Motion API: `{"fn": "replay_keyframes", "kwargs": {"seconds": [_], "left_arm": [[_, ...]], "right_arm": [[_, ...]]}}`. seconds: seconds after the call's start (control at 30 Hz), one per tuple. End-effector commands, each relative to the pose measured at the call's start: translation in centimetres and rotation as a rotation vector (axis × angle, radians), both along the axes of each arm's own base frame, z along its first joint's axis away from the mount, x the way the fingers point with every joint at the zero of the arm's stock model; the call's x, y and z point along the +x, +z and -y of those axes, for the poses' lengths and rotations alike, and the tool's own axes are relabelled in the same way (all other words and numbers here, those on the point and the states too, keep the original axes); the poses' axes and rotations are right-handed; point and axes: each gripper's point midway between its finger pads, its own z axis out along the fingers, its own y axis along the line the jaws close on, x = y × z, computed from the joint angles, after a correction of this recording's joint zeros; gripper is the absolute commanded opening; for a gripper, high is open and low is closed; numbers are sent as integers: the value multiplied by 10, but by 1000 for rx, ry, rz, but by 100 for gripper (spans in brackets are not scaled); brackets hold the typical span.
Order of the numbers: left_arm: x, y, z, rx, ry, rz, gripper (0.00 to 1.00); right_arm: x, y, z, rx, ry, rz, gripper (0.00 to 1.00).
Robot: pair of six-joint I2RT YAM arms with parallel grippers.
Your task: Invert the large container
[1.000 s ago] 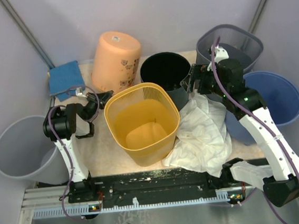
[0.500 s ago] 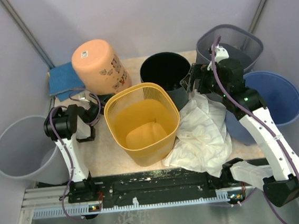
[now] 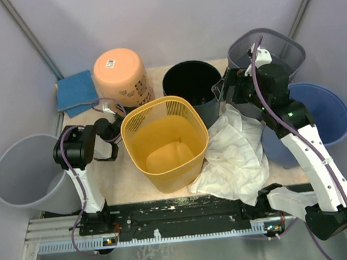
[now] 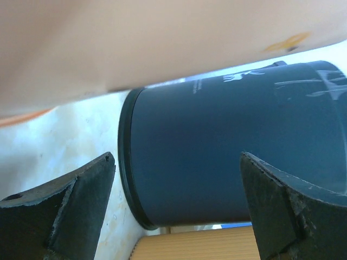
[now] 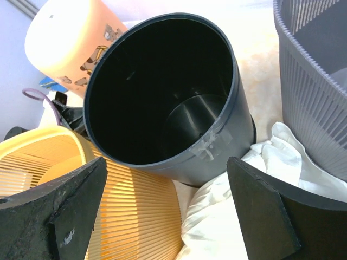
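Observation:
I should lift my left gripper clear beside the peach container's top (image 3: pixel 117 65), because it is low down and crowded by the peach container's side (image 3: pixel 132 97) and the yellow basket.
The large container (image 3: pixel 121 76) is a peach bin with cartoon prints. It stands upside down at the back left of the table, its stickered bottom facing up. My left gripper (image 3: pixel 110 121) is open just in front of it and holds nothing. In the left wrist view the peach wall (image 4: pixel 162 38) fills the top, above the open left gripper (image 4: pixel 176 162). My right gripper (image 3: pixel 222 94) is open and empty by the right side of a black bin (image 3: pixel 192 85). The right wrist view shows the peach container (image 5: pixel 70 38) at the upper left, beyond the right gripper (image 5: pixel 166 162).
A yellow slatted basket (image 3: pixel 165 143) stands in the middle, touching the black bin (image 5: pixel 162 92). A white cloth (image 3: pixel 234 158) lies to its right. A grey mesh bin (image 3: pixel 270 50) and a blue bin (image 3: pixel 320 116) are at right, a grey bin (image 3: pixel 24 175) at left, a blue cloth (image 3: pixel 75 90) behind.
The peach container swung from tilted on its side to standing bottom up. My left gripper opened, let go of it and drew back a little. The right arm shifted slightly.

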Motion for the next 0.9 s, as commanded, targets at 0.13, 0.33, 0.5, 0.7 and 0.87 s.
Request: {"fn": "replay_keyframes", "kwargs": {"seconds": [0.13,0.33,0.5,0.7,0.87], "left_arm": [[-18,-12,24,138,-21,-121,99],[-15,3,28,423,20,-138,100],[-10,43,33,597,51,-58,99],[-4,101,43,785,104,78,99],[32,145,42,920,158,178,99]], "right_arm": [[1,16,18,-6,-100,35,92],[7,6,26,-15,-171,-7,93],[7,5,27,-8,-174,12,93],[6,4,24,2,-155,24,93],[4,3,21,12,-140,20,93]]}}
